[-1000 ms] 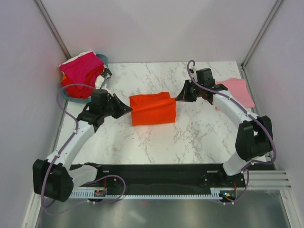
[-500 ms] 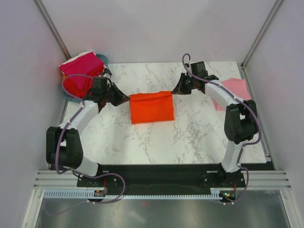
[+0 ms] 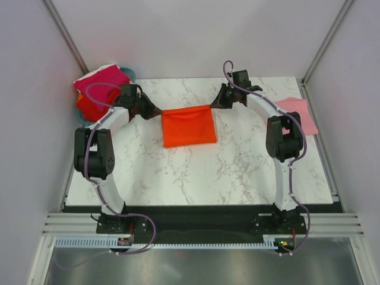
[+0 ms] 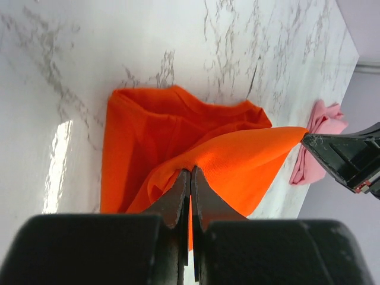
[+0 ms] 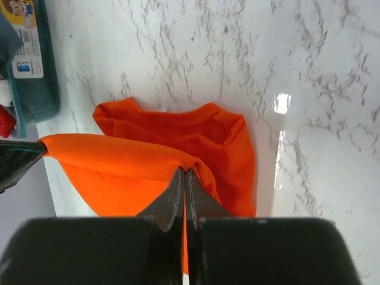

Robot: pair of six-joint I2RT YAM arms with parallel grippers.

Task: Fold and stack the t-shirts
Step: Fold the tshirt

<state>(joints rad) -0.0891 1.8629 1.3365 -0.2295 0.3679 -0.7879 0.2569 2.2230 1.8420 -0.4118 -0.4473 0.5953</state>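
The robot's left gripper has hold of only the orange-red shirt's upper layer (image 4: 222,151), and the lower layer's corner (image 4: 124,104) lies beyond it, so the left gripper should lower the upper layer's edge, open and take both layers.
An orange-red t-shirt (image 3: 189,126) lies partly folded on the marble table, its far edge lifted and stretched taut between both grippers. My left gripper (image 3: 158,113) is shut on the shirt's far left corner (image 4: 190,169). At the far right corner my right gripper (image 3: 214,105) is shut on the same cloth (image 5: 184,171). The shirt's lower layer (image 4: 148,127) rests flat on the table, its collar (image 5: 178,113) showing in the right wrist view. A light pink t-shirt (image 3: 297,114) lies at the right edge. Magenta and red t-shirts (image 3: 98,89) are piled at the far left.
A teal plastic basket (image 5: 32,77) holds the shirt pile at the table's far left corner. Grey walls close in the back and both sides. The right gripper's black tip (image 4: 344,157) shows at the right of the left wrist view.
Both grippers have carried the shirt's held edge away from the arm bases toward the back of the table, and both arms have stretched out. The shirt's upper layer is now drawn over the lower one.
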